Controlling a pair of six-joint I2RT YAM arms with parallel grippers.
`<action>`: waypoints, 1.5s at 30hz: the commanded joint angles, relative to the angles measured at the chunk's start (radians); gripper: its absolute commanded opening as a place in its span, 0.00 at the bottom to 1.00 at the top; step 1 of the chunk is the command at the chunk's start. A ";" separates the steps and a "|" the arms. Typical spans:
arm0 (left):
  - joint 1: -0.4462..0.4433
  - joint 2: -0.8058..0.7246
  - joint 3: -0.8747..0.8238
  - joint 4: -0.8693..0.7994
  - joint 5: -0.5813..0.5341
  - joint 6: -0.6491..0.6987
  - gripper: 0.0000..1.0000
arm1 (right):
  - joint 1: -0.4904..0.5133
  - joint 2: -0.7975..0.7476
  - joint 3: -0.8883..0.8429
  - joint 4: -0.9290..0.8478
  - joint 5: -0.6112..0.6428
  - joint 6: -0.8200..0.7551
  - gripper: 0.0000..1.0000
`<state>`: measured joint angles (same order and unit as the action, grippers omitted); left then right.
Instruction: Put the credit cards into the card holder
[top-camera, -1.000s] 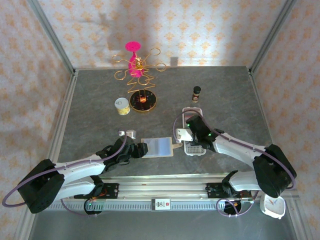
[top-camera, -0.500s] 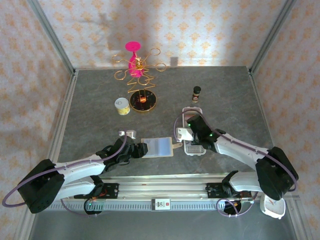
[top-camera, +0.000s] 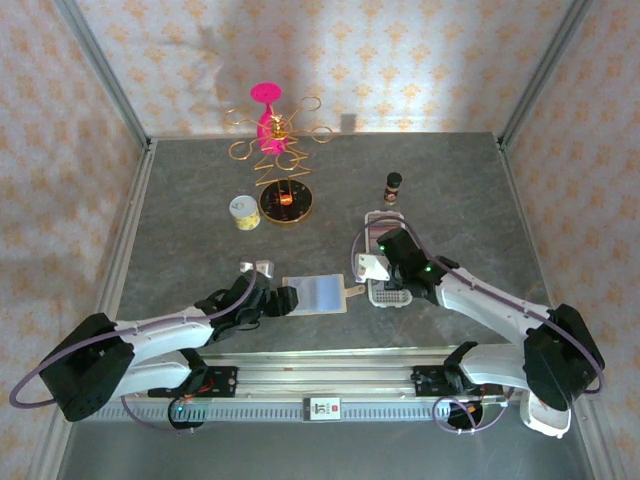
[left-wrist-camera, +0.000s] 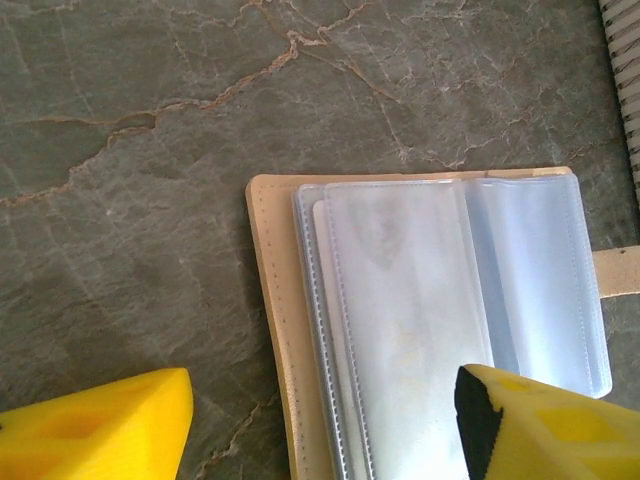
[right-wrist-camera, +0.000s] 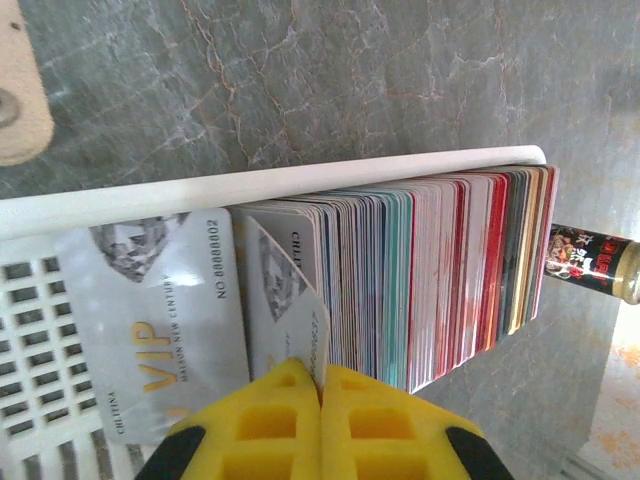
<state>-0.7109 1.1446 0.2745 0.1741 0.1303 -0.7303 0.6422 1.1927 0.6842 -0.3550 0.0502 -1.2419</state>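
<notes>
My left gripper is open with the card holder (left-wrist-camera: 410, 290) lying loose inside it, so it should pinch the beige edge (left-wrist-camera: 303, 400) before the grey card slides into the clear sleeve.
The card holder (top-camera: 317, 294) lies open on the table, beige with pale clear sleeves (left-wrist-camera: 420, 300) facing up and its snap tab (left-wrist-camera: 618, 272) to the right. My left gripper (left-wrist-camera: 322, 425) is open and straddles the holder's left half, its left finger (left-wrist-camera: 100, 425) over bare table. The credit cards (right-wrist-camera: 440, 275) stand on edge in a tight row inside a white perforated tray (right-wrist-camera: 250, 187). My right gripper (right-wrist-camera: 321, 378) is shut on one grey credit card (right-wrist-camera: 295, 300), pulled partly out of the row. The same grey card (top-camera: 370, 266) is hidden under my right gripper in the top view.
A grey VIP card (right-wrist-camera: 160, 320) lies flat in the tray beside the row. A small dark bottle (top-camera: 392, 186) stands just beyond the tray. A gold wire stand with a pink top (top-camera: 274, 150) and a small tin (top-camera: 243, 212) sit at the back left.
My right gripper has shifted slightly right and away from me with the grey card. The left arm has barely moved.
</notes>
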 joint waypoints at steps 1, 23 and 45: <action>0.007 0.024 0.042 -0.045 -0.020 0.030 0.74 | -0.010 -0.057 0.055 -0.075 -0.032 0.053 0.00; -0.027 0.174 0.184 -0.189 -0.078 0.077 0.69 | 0.071 -0.125 0.123 0.223 -0.420 1.279 0.00; -0.047 0.223 0.181 -0.196 -0.092 0.056 0.44 | 0.218 0.185 -0.107 0.625 -0.332 2.041 0.00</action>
<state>-0.7475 1.3354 0.4725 -0.0357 0.0212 -0.6796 0.8551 1.3567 0.5846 0.1658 -0.3046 0.7162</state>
